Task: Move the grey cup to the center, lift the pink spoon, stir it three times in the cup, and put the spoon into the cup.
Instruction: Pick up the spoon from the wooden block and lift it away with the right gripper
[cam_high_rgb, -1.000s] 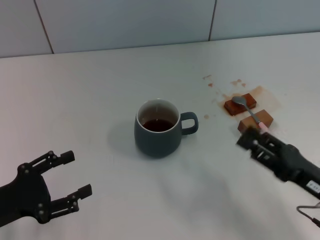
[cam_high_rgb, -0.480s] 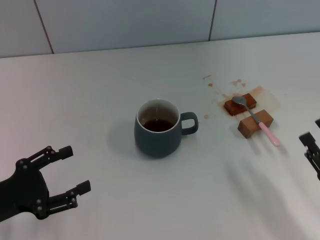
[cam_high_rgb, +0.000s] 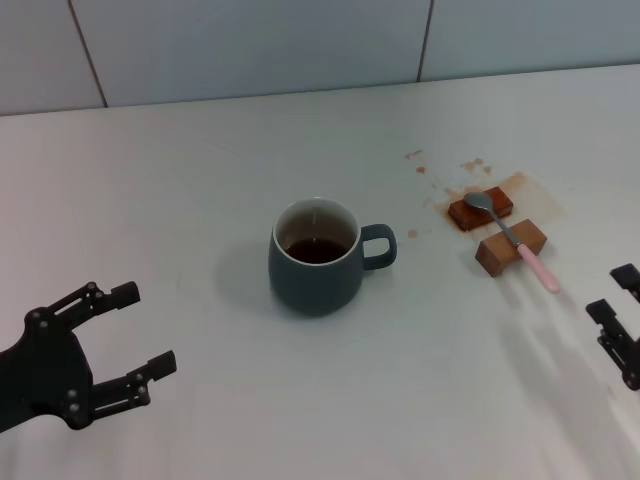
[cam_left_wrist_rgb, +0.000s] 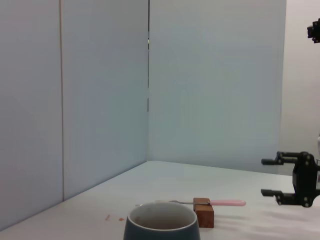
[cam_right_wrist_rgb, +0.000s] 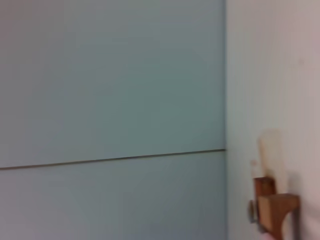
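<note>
The spoon's pink handle sticks out past the near block (cam_high_rgb: 529, 256) toward the robot's open right gripper, so that gripper should keep moving in until its fingers are around the handle (cam_high_rgb: 545, 276).
The grey cup (cam_high_rgb: 315, 258) stands mid-table with dark brown liquid, its handle toward the right; its rim also shows in the left wrist view (cam_left_wrist_rgb: 161, 222). The pink spoon (cam_high_rgb: 518, 240) lies across two brown blocks to the cup's right, bowl on the far block, pink handle (cam_left_wrist_rgb: 227, 202) past the near one. My right gripper (cam_high_rgb: 612, 292) is open and empty at the right edge, just right of the spoon's handle; it also shows in the left wrist view (cam_left_wrist_rgb: 272, 176). My left gripper (cam_high_rgb: 145, 328) is open and empty at the front left, well away from the cup.
Two brown blocks (cam_high_rgb: 481, 210) (cam_high_rgb: 511, 247) sit on a brown spill stain (cam_high_rgb: 520, 186), with small drops (cam_high_rgb: 415, 158) farther back. The blocks also show in the right wrist view (cam_right_wrist_rgb: 272, 207). A tiled wall (cam_high_rgb: 300, 40) runs behind the table.
My right gripper drew back from over the spoon's handle to the right edge, leaving the spoon on the blocks. My left gripper drifted slightly toward the back left.
</note>
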